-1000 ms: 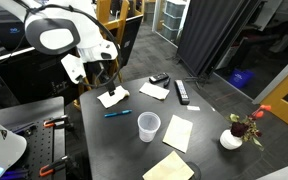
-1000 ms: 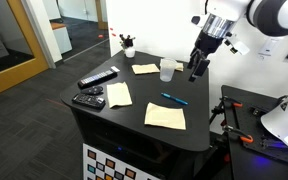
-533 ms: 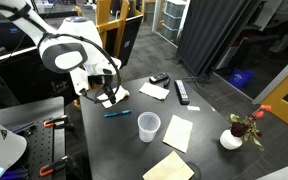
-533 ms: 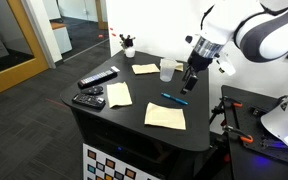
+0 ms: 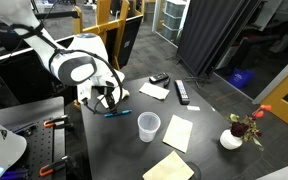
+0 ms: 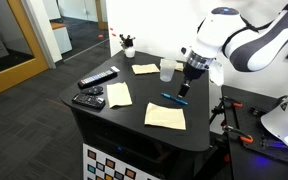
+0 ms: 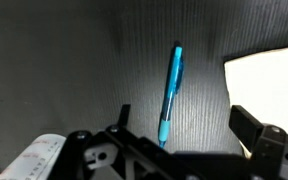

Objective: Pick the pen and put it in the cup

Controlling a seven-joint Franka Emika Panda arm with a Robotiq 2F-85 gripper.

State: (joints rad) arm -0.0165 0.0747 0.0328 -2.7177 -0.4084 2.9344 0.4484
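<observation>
I should keep lowering my gripper, because my open fingers are on either side of the pen's near end [image 7: 164, 132]. Once they are on either side of its thin body [image 7: 168, 106], I should close them.
The slim blue-teal pen [image 5: 117, 113] lies flat on the dark table, near its edge, and also shows in an exterior view [image 6: 174, 99]. In the wrist view the pen [image 7: 171, 95] lies lengthwise between my jaws, closer to one finger. My gripper [image 7: 184, 120] is open and empty, low over the pen; both exterior views show it [image 5: 107, 100] [image 6: 183, 88] just above the table. The translucent whitish cup [image 5: 149, 125] stands upright a short way from the pen, also seen in an exterior view [image 6: 167, 69].
Several paper notes lie on the table [image 5: 177, 132] [image 5: 153, 90] [image 6: 165, 115] [image 6: 119, 94], one beside the pen [image 7: 269, 75]. A black remote [image 5: 182, 92], a small black gadget [image 5: 160, 78] and a white pot with a red flower [image 5: 232, 137] stand further off.
The arm has come down and moved toward the pen; the gripper now sits just above it. The pen and the cup have not moved.
</observation>
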